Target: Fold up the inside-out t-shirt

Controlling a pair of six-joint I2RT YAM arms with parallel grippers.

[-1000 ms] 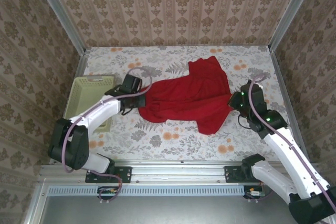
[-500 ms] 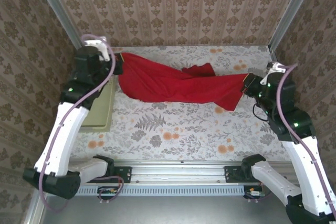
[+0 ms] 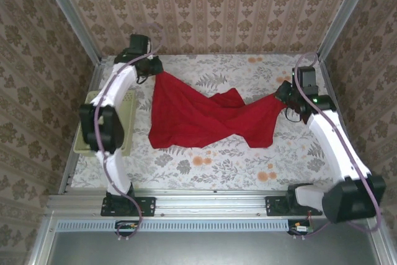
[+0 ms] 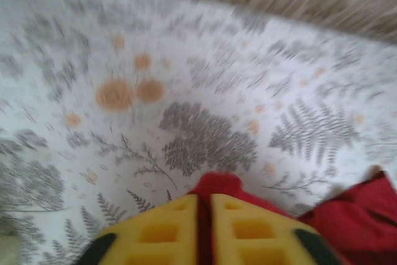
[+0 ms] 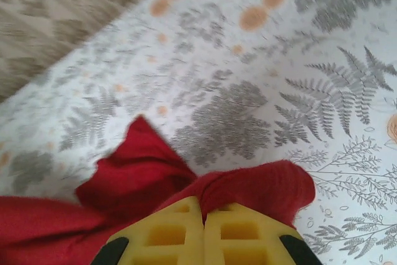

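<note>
My left gripper should hold the edge (image 3: 152, 118) next to the basket while my right gripper reaches into the twist, because the red t-shirt lies twisted (image 3: 239, 115) near its middle.
The red t-shirt (image 3: 198, 119) hangs stretched between both arms over the flowered table, twisted near its middle, its lower edge sagging onto the cloth. My left gripper (image 3: 155, 71) holds one end at the far left; in the left wrist view its yellow fingers (image 4: 164, 231) are shut on a fold of the red t-shirt (image 4: 217, 185). At the far right my right gripper (image 3: 283, 94) pinches the other end. The right wrist view has yellow fingers (image 5: 245, 237) closed on bunched red t-shirt (image 5: 260, 184), more of it trailing off to the left.
A pale green basket (image 3: 127, 100) lies at the table's left edge, partly under the left arm. Patterned walls and metal corner posts (image 3: 347, 10) close in the back and sides. Flowered tablecloth (image 3: 211, 162) lies bare in front of the shirt.
Both arms have swung toward the back of the table. The shirt went from bunched on the table to lifted and stretched, and now hangs lower and twisted between the grippers.
</note>
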